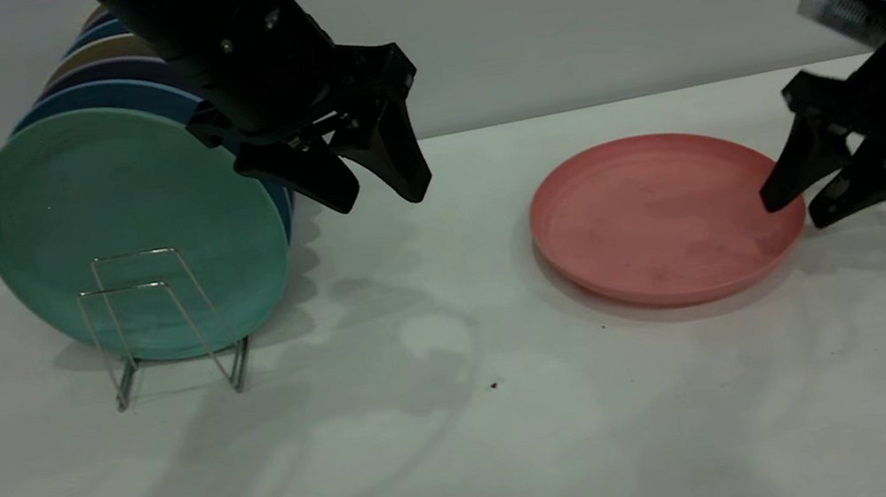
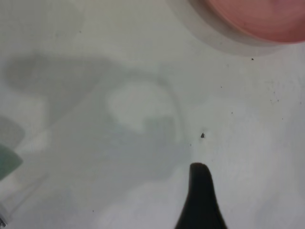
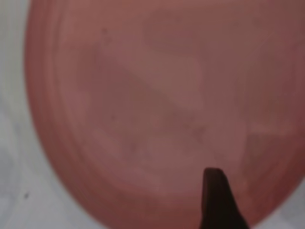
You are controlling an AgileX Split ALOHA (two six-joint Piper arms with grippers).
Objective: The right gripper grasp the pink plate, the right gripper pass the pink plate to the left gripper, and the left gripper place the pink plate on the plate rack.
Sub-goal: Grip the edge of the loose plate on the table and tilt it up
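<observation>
The plate rack has an empty gap (image 1: 129, 273) between its front wires, so the pink plate (image 1: 667, 218) will stand up straight there when the robot lowers it in.
The pink plate (image 1: 653, 213) lies flat on the white table at the right. It fills the right wrist view (image 3: 143, 109), and its edge shows in the left wrist view (image 2: 267, 19). My right gripper (image 1: 797, 210) is low at the plate's right rim and open. One finger sits over the rim and the other outside it, just above the table. My left gripper (image 1: 375, 192) hangs open and empty in the air between the plate rack (image 1: 169, 330) and the pink plate. The silver wire rack stands at the left.
A teal-green plate (image 1: 123, 221) stands upright in the rack, with several other plates (image 1: 111, 92) leaning behind it. The white table (image 1: 437, 429) runs back to a grey wall. Small dark specks lie on it.
</observation>
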